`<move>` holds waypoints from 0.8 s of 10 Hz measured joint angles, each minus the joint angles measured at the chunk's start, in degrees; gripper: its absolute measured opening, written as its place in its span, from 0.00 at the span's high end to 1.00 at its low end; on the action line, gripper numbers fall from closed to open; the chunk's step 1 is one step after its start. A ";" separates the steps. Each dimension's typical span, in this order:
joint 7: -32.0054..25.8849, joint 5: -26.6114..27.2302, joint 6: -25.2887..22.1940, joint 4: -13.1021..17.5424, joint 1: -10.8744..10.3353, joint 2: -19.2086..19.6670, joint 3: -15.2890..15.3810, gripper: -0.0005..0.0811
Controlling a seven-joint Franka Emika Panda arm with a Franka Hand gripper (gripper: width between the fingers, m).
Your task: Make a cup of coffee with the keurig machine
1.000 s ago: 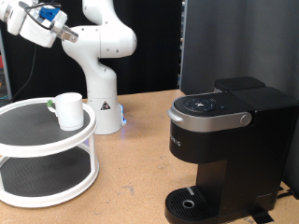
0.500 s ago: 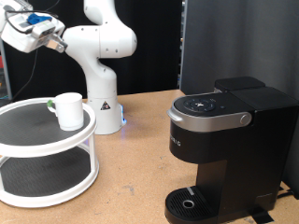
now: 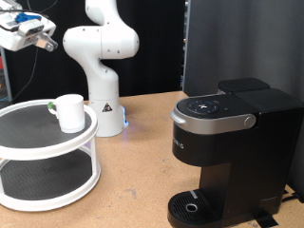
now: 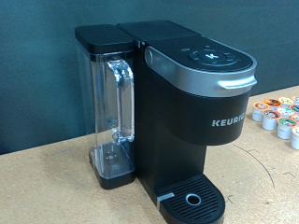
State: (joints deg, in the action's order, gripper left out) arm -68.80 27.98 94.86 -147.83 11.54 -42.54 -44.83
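Observation:
The way from my gripper to the upright white cup (image 3: 71, 113) is clear. I should go on moving down toward the cup's near side (image 3: 56, 110) before my fingers open there.
The white cup (image 3: 69, 111) stands upright on the top tier of a white two-tier round rack (image 3: 38, 161) at the exterior view's left. The black keurig machine (image 3: 228, 142) stands at the exterior view's right with its silver-grey lid handle down. My gripper (image 3: 45, 40) is high at the exterior view's top left, well above the rack and far from the machine, with nothing seen between its fingers. The wrist view shows the keurig machine (image 4: 187, 103) from the side with its water tank (image 4: 112, 112). No fingers show in the wrist view.
A small green spot shows on the handle of the cup on the rack. Several coffee pods (image 4: 278, 114) sit on the wooden table (image 3: 133, 190) at the wrist view's edge. The arm's white base (image 3: 106, 104) stands behind the rack. A dark panel (image 3: 237, 43) stands behind the machine.
My hand has swung towards the exterior view's left and now sits partly at the frame's edge. The cup, the rack and the machine have not moved.

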 joint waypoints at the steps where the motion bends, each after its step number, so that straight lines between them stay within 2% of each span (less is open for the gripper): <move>1: -0.03 -0.62 -1.12 0.69 0.00 0.05 -0.68 0.99; 8: -0.46 -2.47 -2.09 1.48 0.00 0.10 -1.88 0.99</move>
State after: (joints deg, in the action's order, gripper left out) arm -69.26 25.51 92.77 -146.35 11.54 -42.44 -46.71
